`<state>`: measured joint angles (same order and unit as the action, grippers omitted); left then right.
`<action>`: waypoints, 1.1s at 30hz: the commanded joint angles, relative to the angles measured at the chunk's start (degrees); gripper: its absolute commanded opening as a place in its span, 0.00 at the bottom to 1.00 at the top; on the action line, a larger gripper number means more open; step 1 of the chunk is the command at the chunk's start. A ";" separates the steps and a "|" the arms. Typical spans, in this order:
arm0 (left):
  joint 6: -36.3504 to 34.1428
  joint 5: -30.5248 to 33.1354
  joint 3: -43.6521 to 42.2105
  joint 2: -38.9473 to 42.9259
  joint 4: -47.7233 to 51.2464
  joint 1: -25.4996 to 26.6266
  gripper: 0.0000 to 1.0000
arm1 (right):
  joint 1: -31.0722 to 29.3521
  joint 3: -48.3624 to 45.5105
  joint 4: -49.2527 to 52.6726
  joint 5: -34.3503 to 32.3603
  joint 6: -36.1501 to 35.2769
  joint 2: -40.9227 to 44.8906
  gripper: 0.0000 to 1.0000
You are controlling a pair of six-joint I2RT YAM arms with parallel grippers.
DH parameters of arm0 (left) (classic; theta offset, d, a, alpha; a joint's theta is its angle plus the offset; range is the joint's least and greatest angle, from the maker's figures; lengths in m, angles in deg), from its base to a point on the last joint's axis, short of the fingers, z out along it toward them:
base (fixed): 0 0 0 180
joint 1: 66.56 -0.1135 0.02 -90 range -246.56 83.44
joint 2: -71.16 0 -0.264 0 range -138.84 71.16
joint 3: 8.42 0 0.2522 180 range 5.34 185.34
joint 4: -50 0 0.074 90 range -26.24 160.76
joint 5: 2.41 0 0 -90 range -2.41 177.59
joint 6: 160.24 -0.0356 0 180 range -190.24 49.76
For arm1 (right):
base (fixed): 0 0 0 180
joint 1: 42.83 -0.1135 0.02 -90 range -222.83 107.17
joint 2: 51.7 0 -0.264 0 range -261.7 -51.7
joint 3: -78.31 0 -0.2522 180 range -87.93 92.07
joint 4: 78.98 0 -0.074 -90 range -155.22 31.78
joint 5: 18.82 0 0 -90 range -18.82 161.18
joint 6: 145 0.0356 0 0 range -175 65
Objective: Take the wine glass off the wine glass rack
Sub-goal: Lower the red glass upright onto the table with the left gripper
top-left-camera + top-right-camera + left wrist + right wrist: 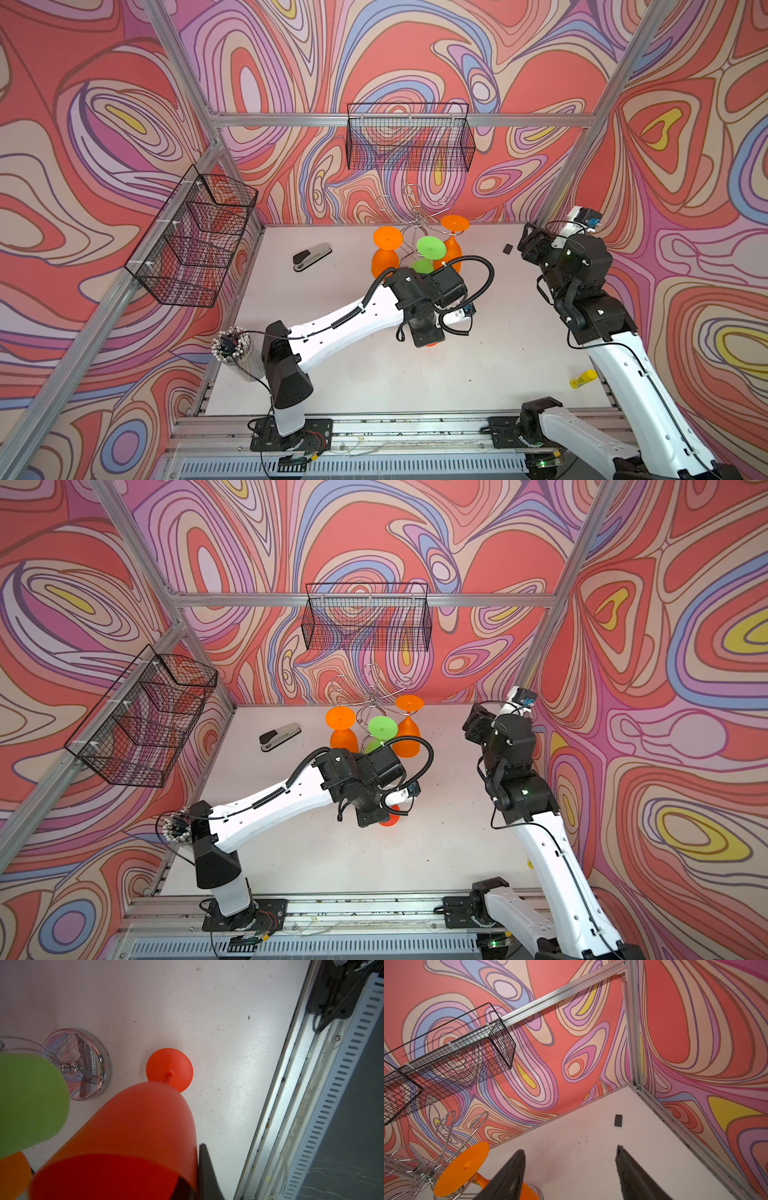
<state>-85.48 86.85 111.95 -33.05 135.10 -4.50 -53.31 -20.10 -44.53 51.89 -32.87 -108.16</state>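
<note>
The red-orange wine glass's foot [390, 819] points down at open tabletop [381, 833], clear of the rack, so my left gripper should keep going down until the foot stands flat, then let go.
The wine glass rack [415, 216], a chrome wire stand, rises at the back middle of the table; its round base [97, 1084] shows in the left wrist view. Two orange glasses [384, 255] [451, 245] and a green one [430, 249] hang upside down from it. A red-orange wine glass [133, 1126] is off the rack and upright, foot [169, 1069] down by the tabletop in front of the base; I cannot tell if it touches. My left gripper [195, 1167] is shut on its bowl wall, one finger inside, one outside. My right gripper [570, 1149] stands open and empty, back right.
A stapler [311, 256] lies left of the rack. A cup of pens [235, 353] stands at the left edge and a yellow glue stick [583, 379] lies at the right edge. A small black block [508, 248] lies back right. Black mesh baskets [409, 137] [195, 241] hang on the walls.
</note>
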 commanded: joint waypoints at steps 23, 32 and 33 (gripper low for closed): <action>-3.57 3.63 8.27 -13.24 9.68 1.83 0.00 | 0.02 -1.15 0.37 -3.48 -1.54 2.06 0.73; -3.41 2.84 8.43 -13.57 10.06 1.49 0.28 | 0.02 -1.74 0.38 -3.03 -0.95 2.04 0.73; -3.37 2.76 8.44 -13.55 10.06 1.32 0.32 | 0.02 -1.83 0.36 -2.96 -0.89 2.06 0.73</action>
<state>-88.24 89.80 119.21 -45.77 142.22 -3.17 -53.31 -21.13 -44.13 49.18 -33.55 -106.55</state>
